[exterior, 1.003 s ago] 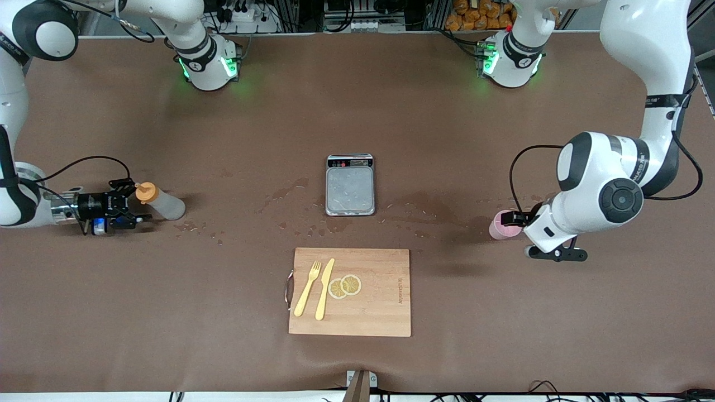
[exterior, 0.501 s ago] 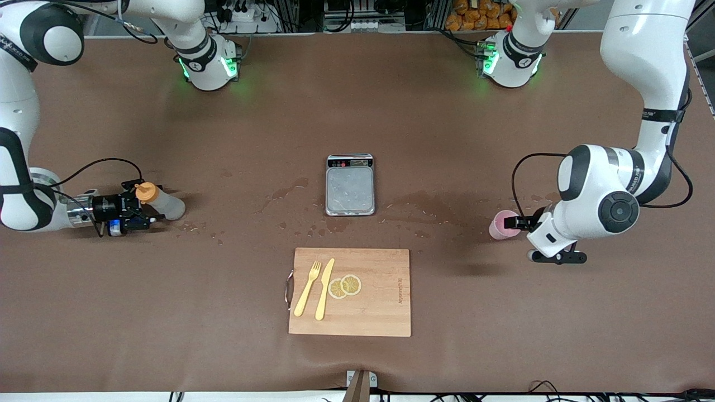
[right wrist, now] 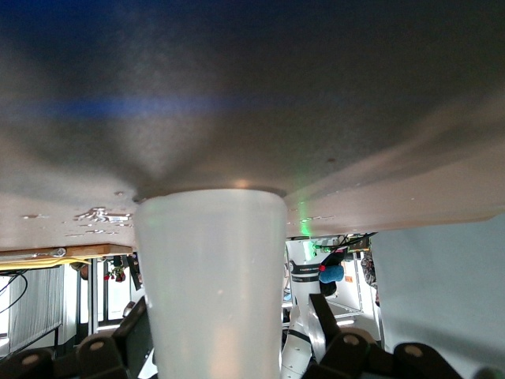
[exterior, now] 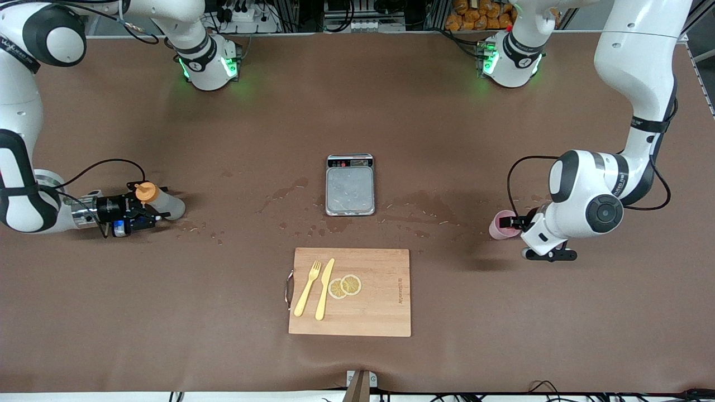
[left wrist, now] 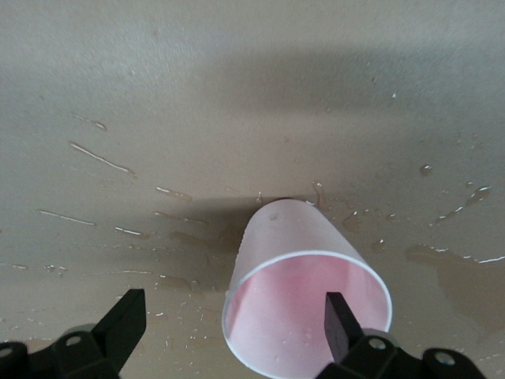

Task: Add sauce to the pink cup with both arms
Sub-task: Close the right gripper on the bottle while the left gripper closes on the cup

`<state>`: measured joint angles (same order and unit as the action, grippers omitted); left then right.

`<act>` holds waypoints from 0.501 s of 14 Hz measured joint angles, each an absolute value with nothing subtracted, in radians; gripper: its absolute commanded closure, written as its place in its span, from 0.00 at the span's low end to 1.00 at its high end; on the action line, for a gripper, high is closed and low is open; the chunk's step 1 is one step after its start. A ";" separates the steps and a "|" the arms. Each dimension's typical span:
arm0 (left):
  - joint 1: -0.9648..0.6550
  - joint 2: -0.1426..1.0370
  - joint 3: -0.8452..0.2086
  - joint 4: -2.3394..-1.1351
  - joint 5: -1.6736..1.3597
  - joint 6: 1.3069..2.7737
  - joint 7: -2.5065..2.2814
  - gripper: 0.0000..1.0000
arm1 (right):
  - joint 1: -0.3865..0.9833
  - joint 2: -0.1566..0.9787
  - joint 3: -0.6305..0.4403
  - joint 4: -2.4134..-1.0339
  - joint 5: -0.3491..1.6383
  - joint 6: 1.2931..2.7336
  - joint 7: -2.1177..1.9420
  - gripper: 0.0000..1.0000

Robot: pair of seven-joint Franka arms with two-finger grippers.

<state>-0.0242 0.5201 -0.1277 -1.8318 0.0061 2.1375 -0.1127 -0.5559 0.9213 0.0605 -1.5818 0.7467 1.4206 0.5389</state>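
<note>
The pink cup [exterior: 499, 226] is far away from the sauce bottle, so next my left gripper puts the cup on the empty scale [exterior: 350, 190] before my right gripper pours.
The sauce bottle [exterior: 165, 204], whitish with an orange cap [exterior: 146, 192], stands at the right arm's end of the table. My right gripper [exterior: 144, 210] is low at the bottle, open, with a finger on each side of its body. In the right wrist view the bottle [right wrist: 211, 276] fills the gap of the gripper [right wrist: 229, 309]. The pink cup [exterior: 499, 226] stands at the left arm's end. My left gripper [exterior: 515, 223] is open at its rim. In the left wrist view one finger [left wrist: 338, 320] shows over the mouth of the cup [left wrist: 292, 260], the other finger [left wrist: 126, 324] outside it.
A small scale [exterior: 350, 185] sits mid-table. A wooden cutting board [exterior: 380, 301] nearer the front camera carries a yellow fork [exterior: 308, 288], a yellow knife [exterior: 324, 288] and lemon slices [exterior: 345, 286]. Wet spots [exterior: 285, 192] dot the brown table around the scale.
My right gripper has moved toward the bottle until its fingers flank it. My left arm has shifted slightly toward the cup. Bottle and cup have not moved.
</note>
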 measured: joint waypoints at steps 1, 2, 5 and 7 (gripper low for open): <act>-0.024 0.524 -0.128 -1.837 0.006 2.137 -0.113 0.81 | -0.555 0.925 0.061 -1.582 0.753 1.420 0.539 0.36; -0.024 0.528 -0.128 -1.838 0.006 2.138 -0.113 0.97 | -0.554 0.927 0.061 -1.582 0.758 1.419 0.539 0.44; -0.024 0.531 -0.128 -1.839 0.006 2.138 -0.113 1.00 | -0.552 0.928 0.061 -1.582 0.764 1.412 0.541 0.50; -0.023 0.531 -0.127 -1.839 0.006 2.138 -0.113 1.00 | -0.552 0.928 0.061 -1.580 0.764 1.411 0.558 0.50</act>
<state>-0.0230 0.5312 -0.1272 -1.8393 0.0061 2.1381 -0.1127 -0.5522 0.9278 0.0606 -1.5803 0.7645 1.4113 0.5577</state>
